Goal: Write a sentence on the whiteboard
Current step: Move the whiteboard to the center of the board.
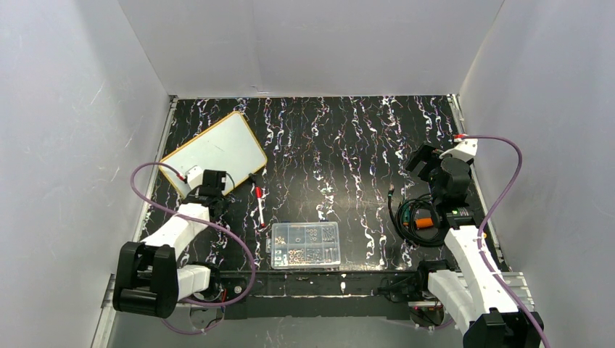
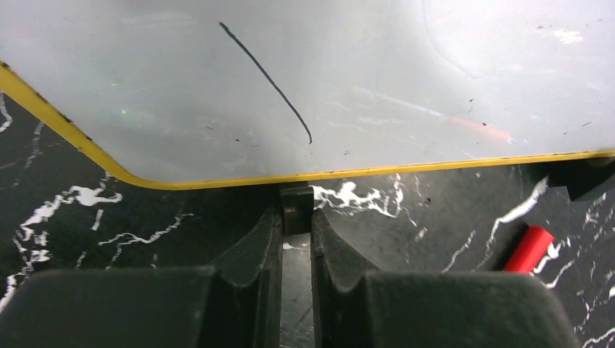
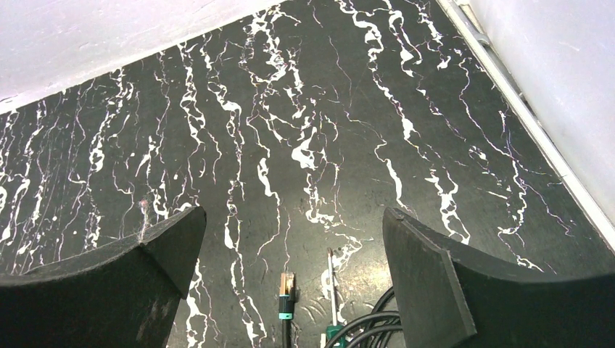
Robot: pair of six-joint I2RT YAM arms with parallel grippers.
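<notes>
The whiteboard (image 1: pixel 215 151) is too far away from my right gripper. Next, my left gripper pulls the whiteboard's black clip foot toward the middle first before taking the red marker (image 1: pixel 260 207).
The whiteboard (image 1: pixel 217 147) lies flat at the far left, white with a yellow rim. In the left wrist view the whiteboard (image 2: pixel 377 80) shows one thin black stroke and a faint red smudge; no red sentence shows. My left gripper (image 1: pixel 215 183) is at the board's near edge. In its wrist view the left gripper (image 2: pixel 296 219) is shut on a black clip foot (image 2: pixel 296 203) under the rim. A red marker (image 1: pixel 259 201) lies on the table just right of the board, and its red end (image 2: pixel 529 249) shows in the left wrist view. My right gripper (image 1: pixel 428 163) is open and empty at the far right, and it also shows in the right wrist view (image 3: pixel 290 225).
A clear compartment box (image 1: pixel 306 243) sits near the front centre. A coil of black cable (image 1: pixel 417 217) with an orange part lies by the right arm. Its plug (image 3: pixel 287 290) and a thin screwdriver (image 3: pixel 331 279) lie below the right gripper. Grey walls surround the black marbled table (image 1: pixel 348 145).
</notes>
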